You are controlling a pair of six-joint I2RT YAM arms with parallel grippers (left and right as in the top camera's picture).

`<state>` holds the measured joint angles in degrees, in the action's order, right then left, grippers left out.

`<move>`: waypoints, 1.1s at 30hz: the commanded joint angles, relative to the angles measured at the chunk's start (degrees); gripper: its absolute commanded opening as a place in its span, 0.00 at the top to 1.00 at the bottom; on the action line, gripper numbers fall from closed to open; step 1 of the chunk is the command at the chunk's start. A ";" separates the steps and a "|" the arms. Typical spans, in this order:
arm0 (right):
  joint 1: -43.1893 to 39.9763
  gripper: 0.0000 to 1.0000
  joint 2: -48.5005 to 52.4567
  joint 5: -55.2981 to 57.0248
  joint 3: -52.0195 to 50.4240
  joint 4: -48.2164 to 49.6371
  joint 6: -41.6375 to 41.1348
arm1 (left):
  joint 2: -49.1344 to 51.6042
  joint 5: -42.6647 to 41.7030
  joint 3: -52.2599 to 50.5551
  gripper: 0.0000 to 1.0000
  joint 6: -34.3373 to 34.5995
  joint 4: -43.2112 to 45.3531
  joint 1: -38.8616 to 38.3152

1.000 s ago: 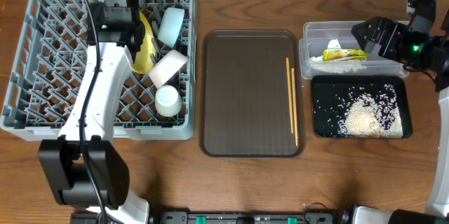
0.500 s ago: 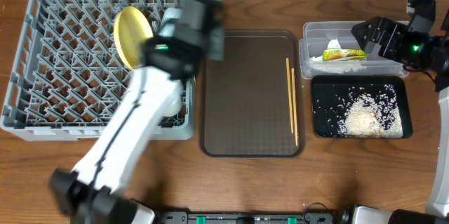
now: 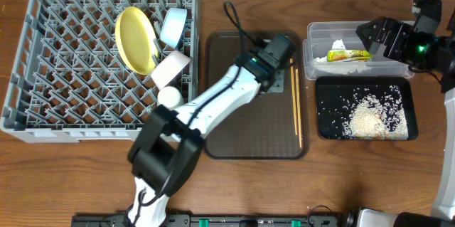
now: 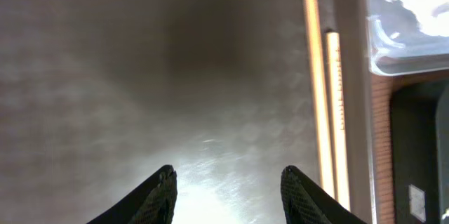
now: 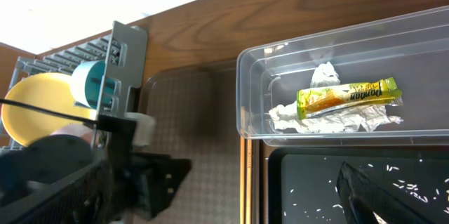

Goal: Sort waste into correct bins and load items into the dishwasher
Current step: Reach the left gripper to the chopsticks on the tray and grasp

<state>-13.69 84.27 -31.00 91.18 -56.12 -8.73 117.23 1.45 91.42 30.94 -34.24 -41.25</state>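
The robot's left gripper has its open fingers set across the wooden chopsticks' narrow width [image 4: 330,112], so it should keep going toward the chopstick farther from the tray's rim [image 3: 293,102] and close there.
My left gripper [image 3: 281,48] hovers open and empty over the brown serving tray [image 3: 238,113], just left of two wooden chopsticks [image 3: 295,102] lying side by side. In the left wrist view the chopsticks [image 4: 319,90] sit right of my left gripper [image 4: 228,182]. The yellow plate [image 3: 135,38], pale blue bowl [image 3: 173,26], white bowl [image 3: 169,69] and white cup [image 3: 169,97] stand in the grey dish rack [image 3: 64,77]. My right gripper [image 3: 375,36] is open above the clear tub [image 3: 313,67], which holds the green-and-yellow wrapper [image 5: 347,96]. Rice [image 3: 370,117] lies in the black tray [image 3: 323,113].
The left arm stretches diagonally from the front edge across the brown tray's left half. The tub [image 4: 407,48] and black tray [image 4: 421,154] stand close to the right of the chopsticks. Bare wooden table [image 3: 234,184] runs along the front.
The left arm swung right from the dish rack to the brown tray, leaving the yellow plate standing in the rack, and its jaws widened. The right arm stayed still.
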 commanded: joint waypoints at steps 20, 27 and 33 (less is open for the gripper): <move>0.04 0.01 0.04 0.15 0.59 -0.11 -0.44 | 7.76 -0.98 -0.17 0.51 -4.76 10.64 -5.97; 0.04 0.01 0.04 0.15 0.59 -0.11 -0.44 | 9.05 -0.76 -0.17 0.50 -7.10 11.43 -6.56; 0.04 0.01 0.04 0.13 0.59 -0.11 -0.44 | 9.35 1.31 -0.17 0.51 -7.10 11.47 -6.58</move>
<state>-13.69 84.27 -31.00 91.18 -56.12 -8.73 125.56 0.45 91.39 24.99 -22.70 -48.01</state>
